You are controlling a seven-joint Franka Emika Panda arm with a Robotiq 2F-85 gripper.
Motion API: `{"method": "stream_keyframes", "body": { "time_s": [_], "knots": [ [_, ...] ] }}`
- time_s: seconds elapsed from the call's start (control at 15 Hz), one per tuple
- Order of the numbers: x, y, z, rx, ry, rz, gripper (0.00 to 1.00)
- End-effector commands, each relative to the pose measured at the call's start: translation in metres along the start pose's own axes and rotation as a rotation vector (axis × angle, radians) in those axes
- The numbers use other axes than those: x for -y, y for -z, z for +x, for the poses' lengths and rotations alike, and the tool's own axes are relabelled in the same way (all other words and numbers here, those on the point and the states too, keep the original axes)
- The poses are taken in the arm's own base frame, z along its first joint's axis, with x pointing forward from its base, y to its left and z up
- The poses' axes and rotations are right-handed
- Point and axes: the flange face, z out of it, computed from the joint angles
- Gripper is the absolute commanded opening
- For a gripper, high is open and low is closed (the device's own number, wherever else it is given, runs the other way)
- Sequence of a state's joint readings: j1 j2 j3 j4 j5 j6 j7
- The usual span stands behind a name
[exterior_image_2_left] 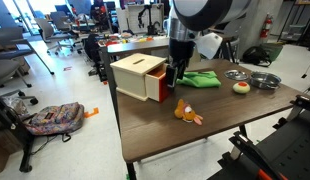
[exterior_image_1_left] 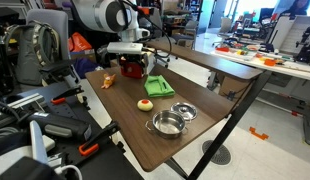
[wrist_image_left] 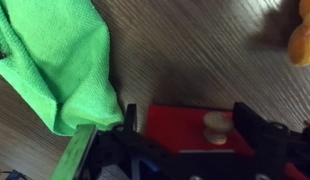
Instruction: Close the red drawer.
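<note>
The round wooden knob is close to one finger of the robot's gripper, so the gripper needs to center itself over the knob before it pushes the drawer's red front into the box.
The red drawer is a small box with a tan wooden top and sides, standing near the table's far-left corner; it also shows behind the gripper in an exterior view. In the wrist view its red front with a round wooden knob lies between my fingers. My gripper is open, with one finger on each side of the front, and the knob is near one finger. The gripper hangs right at the drawer's red front. How far the drawer stands out I cannot tell.
A folded green cloth lies just beside the gripper, also in the wrist view. An orange-yellow toy lies near the front edge. A yellow ball-like item and a metal pot and lid sit further along the wooden table.
</note>
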State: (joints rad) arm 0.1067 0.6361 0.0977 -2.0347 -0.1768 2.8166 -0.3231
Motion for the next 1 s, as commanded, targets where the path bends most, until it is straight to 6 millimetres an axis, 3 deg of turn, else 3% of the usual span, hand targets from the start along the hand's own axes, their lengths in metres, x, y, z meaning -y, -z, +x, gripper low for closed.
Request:
{"method": "stream_keyframes", "body": {
  "time_s": [0.0, 0.6, 0.93],
  "knots": [
    [-0.004, -0.003, 0.005, -0.009, 0.018, -0.018, 0.65],
    [0.007, -0.004, 0.005, -0.010, 0.037, -0.013, 0.01],
    [0.008, 0.005, 0.007, -0.029, 0.036, -0.012, 0.00]
  ]
}}
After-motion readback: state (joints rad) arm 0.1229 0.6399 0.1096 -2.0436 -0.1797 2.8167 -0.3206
